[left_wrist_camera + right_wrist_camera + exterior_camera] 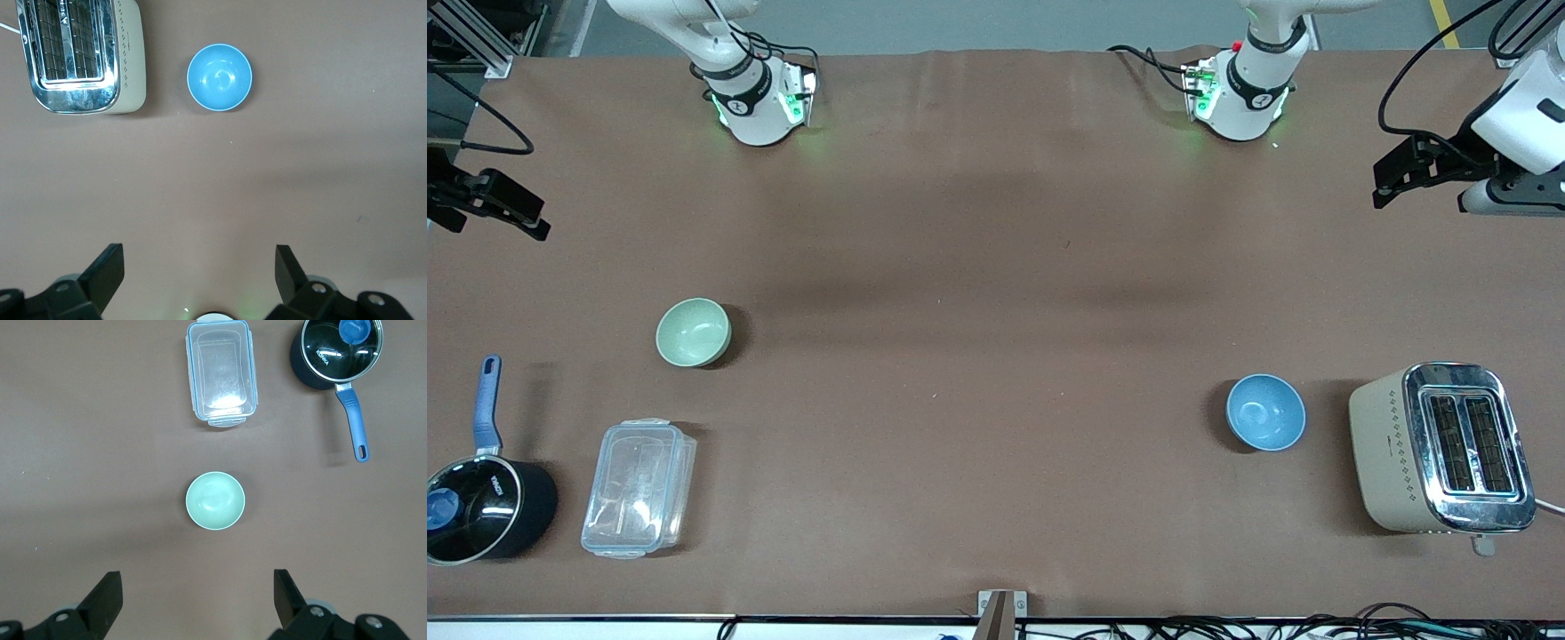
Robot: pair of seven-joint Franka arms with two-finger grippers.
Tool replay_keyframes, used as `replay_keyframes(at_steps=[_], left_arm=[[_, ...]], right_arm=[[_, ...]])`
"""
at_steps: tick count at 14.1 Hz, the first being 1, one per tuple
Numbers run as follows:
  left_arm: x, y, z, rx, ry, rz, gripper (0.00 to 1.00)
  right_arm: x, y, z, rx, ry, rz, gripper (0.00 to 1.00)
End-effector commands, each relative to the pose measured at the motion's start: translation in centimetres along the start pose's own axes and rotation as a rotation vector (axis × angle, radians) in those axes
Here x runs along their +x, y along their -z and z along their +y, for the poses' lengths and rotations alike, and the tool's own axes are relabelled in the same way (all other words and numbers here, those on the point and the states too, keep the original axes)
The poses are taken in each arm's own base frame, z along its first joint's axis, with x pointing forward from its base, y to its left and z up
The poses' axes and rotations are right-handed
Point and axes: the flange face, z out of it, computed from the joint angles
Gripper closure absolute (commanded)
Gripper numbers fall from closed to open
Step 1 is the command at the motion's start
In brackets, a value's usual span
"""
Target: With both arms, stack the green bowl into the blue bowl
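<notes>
The blue bowl (1266, 412) will end up almost hidden when the robot stacks the two bowls, as the green bowl's rim (694, 300) looks about as wide as the blue bowl's.
The green bowl (693, 332) stands upright on the brown table toward the right arm's end; it also shows in the right wrist view (215, 501). The blue bowl (1265, 412) stands upright toward the left arm's end, beside a toaster; it also shows in the left wrist view (219, 77). My left gripper (1392, 178) (200, 257) is open and empty, high in the air at its end of the table. My right gripper (529, 218) (198, 583) is open and empty, high at the other end. Both bowls are empty.
A cream and chrome toaster (1440, 449) (80, 57) stands at the left arm's end. A clear lidded plastic box (639, 487) (220, 373) and a black saucepan with a blue handle (480, 511) (340, 350) lie nearer the front camera than the green bowl.
</notes>
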Motion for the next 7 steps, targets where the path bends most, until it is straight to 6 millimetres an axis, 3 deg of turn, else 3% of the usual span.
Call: replay_keyframes(at_steps=[1,2,4,6,7], left_arm=[[0.2,0.5,0.1,-0.001,-0.031,-0.007,0.00],[0.2,1.2,0.1,-0.002,-0.032,0.007,0.00],[1.0,0.5,-0.5,-0.006,-0.022,-0.005,0.00],[2.7,-1.6,-1.1,-0.010,-0.016,-0.038,0.00],[4.1,-4.0,-1.3,-0.014,-0.014,-0.071,0.00]], right_arm=[[0.1,0.3,0.2,0.016,0.028,-0.002,0.00],[0.1,0.3,0.2,0.016,0.028,-0.004,0.00],[0.1,0.3,0.2,0.016,0.028,-0.001,0.00],[0.1,0.3,0.4,0.016,0.025,-0.002,0.00],[0.1,0.2,0.3,0.016,0.027,-0.004,0.00]])
